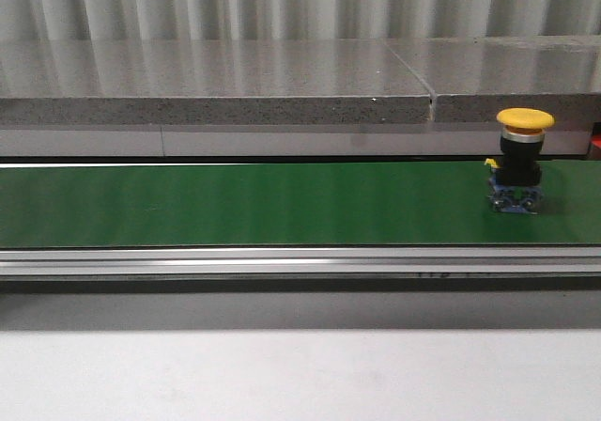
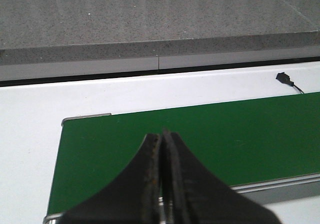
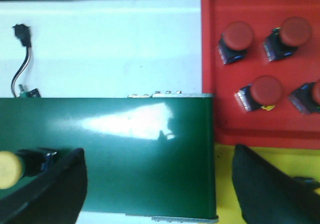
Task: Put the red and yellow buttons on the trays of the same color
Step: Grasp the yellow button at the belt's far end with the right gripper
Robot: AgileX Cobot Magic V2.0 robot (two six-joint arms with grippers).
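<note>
The yellow button (image 1: 525, 118) stands alone, upright on the green belt, so I should keep moving my open right gripper toward its black body (image 1: 519, 162) until my fingers straddle it.
A yellow button (image 1: 524, 158) with a black body stands upright on the green belt (image 1: 235, 203) at the far right. In the right wrist view it shows at the picture's edge (image 3: 10, 169), just beside one finger. My right gripper (image 3: 160, 186) is open over the belt's end with nothing between its fingers. Past that end lies the red tray (image 3: 210, 59) holding several red buttons (image 3: 237, 36). The yellow tray (image 3: 225, 194) borders it, partly hidden by a finger. My left gripper (image 2: 162, 136) is shut and empty above the belt's other end (image 2: 100, 149). Neither gripper shows in the front view.
A grey stone ledge (image 1: 216, 83) runs behind the belt. An aluminium rail (image 1: 282, 263) lines the belt's front. A small black sensor with a cable sits on the white table (image 2: 285, 77).
</note>
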